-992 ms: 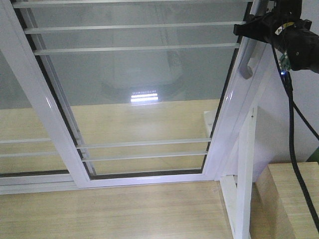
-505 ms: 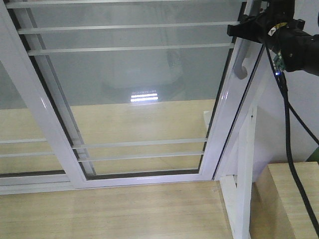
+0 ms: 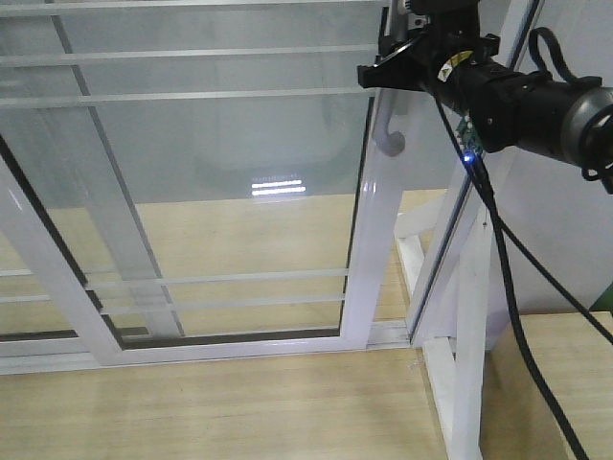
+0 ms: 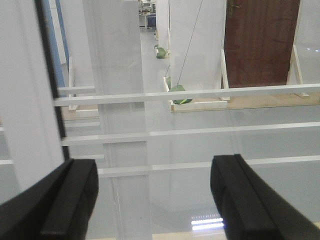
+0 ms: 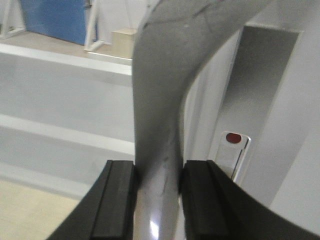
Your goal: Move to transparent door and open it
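I see the white floor track (image 3: 389, 333) continue straight past the door's frame into the gap, so I expect the transparent door (image 3: 239, 230) to slide sideways, upright, when I push its handle.
The transparent door (image 3: 370, 251) is a clear glass panel in a glossy white frame with thin white bars. Its curved grey handle (image 3: 387, 134) sits on the right stile. My right gripper (image 3: 391, 69) reaches in from the upper right and covers the top of that handle. In the right wrist view the gripper (image 5: 157, 200) is shut on the grey handle (image 5: 155, 100), one black pad pressed on each side. A gap shows between the door's right stile and the jamb (image 3: 442, 251). My left gripper (image 4: 152, 200) is open and empty, facing the glass and its white bars (image 4: 200, 131).
A second white-framed glass panel (image 3: 43, 251) overlaps on the left. A white post (image 3: 469, 326) and a light wooden platform (image 3: 565, 383) stand at the right. A black cable (image 3: 508, 287) hangs from the right arm. The pale wood floor (image 3: 239, 402) lies in front.
The door has slid left with my right gripper on its handle, and the gap at the jamb has widened. The handle and arm now sit further left in view.
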Available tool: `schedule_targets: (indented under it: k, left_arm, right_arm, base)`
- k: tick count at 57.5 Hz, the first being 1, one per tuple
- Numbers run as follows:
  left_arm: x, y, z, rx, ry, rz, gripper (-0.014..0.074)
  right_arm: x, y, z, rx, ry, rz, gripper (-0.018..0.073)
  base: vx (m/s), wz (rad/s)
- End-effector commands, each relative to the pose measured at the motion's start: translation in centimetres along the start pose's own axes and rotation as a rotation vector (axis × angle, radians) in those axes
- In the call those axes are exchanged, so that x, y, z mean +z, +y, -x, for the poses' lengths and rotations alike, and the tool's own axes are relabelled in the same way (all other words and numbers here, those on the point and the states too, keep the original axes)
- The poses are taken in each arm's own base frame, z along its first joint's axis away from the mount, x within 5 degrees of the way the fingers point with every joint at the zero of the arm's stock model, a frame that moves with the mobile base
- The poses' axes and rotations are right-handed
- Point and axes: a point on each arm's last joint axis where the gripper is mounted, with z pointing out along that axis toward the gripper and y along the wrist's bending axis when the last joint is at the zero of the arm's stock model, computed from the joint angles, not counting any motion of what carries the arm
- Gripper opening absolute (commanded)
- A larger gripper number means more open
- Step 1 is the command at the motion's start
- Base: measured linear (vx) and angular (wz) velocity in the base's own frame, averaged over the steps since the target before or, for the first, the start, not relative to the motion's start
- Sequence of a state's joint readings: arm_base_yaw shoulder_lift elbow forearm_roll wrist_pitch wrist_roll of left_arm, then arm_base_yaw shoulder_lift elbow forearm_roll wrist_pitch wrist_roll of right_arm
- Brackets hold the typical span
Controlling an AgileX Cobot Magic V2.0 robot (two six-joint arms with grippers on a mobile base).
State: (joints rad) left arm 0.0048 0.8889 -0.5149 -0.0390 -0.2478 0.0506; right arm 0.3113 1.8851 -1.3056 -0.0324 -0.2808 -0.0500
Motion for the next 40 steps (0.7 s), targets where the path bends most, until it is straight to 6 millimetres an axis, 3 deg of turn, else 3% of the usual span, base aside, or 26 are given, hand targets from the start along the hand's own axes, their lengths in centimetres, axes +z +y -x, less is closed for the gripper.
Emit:
schedule_targets:
  k: [1,17,28,40]
  left_arm:
    - [0.0,0.0,1.8,-0.016,-0.095,-0.001,0.0591]
    - [0.0,-0.1,1.2,-0.015,-0.029,-0.004,0.0591]
    - [0.0,-0.7,0.7,-0.008,0.030,-0.036,0.0591]
    - [-0.1,-2.8,0.8,0.046,0.017,-0.152,0.0591]
  right_arm:
    - [-1.6,1.4,4.4,-0.037,-0.174,0.033,0.0000]
    - [-2.6,2.0,4.8,-0.042,-0.113,0.050,0.0000]
    - [-5.0,1.6,6.7,-0.050,-0.047,0.045,0.0000]
    - [-8.3,1.3,8.9,-0.052,-0.002,0.040,0.0000]
  base:
    - [0.00,0.00]
    - [0.00,0.00]
    - [0.00,0.00]
    - [0.00,0.00]
